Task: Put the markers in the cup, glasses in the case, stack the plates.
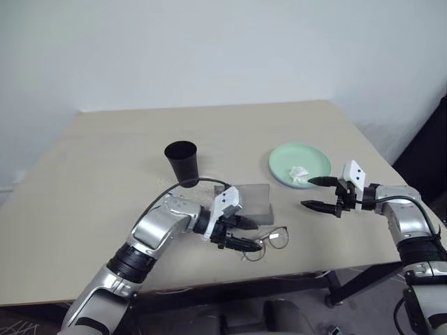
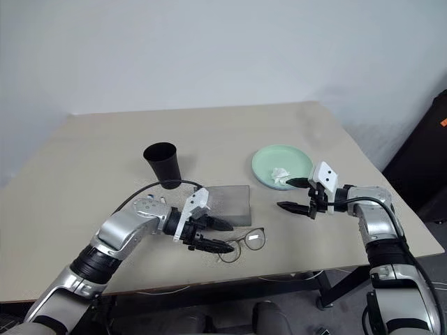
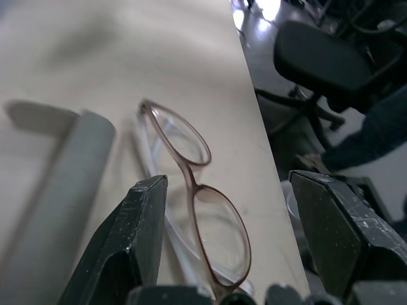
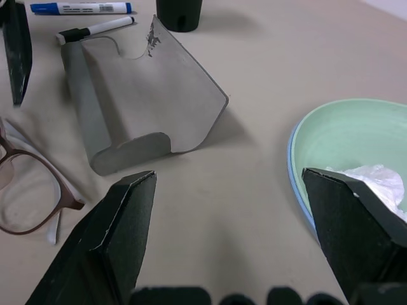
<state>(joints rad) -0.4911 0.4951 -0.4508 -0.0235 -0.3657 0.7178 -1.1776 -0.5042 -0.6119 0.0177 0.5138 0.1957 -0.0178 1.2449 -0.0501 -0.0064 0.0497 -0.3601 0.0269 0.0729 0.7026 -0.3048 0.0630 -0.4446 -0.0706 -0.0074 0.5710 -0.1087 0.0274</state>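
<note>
The glasses point(image 1: 267, 241) will stay folded and fit lengthwise in the grey case when I carry them, because the clear arms point(image 3: 179, 245) are folded behind the lenses.
The glasses point(image 1: 269, 241), thin-framed with clear lenses, lie near the table's front edge. My left gripper point(image 1: 246, 234) is open right at their left lens, a finger on either side point(image 3: 203, 190). Just behind them is the grey case point(image 1: 251, 202), its lid tilted up. The black cup point(image 1: 181, 164) stands upright behind the case. Two markers, one blue point(image 4: 79, 8) and one black point(image 4: 95, 28), lie on the table beside the case. The mint green plate point(image 1: 300, 165) rests on the light blue plate point(image 4: 296, 171). My right gripper point(image 1: 309, 192) hangs open and empty by the plates' near rim.
A crumpled white tissue point(image 1: 299, 174) lies in the green plate. The table's front edge point(image 1: 293, 269) runs close to the glasses, with office chairs point(image 3: 324, 63) on the floor beyond it.
</note>
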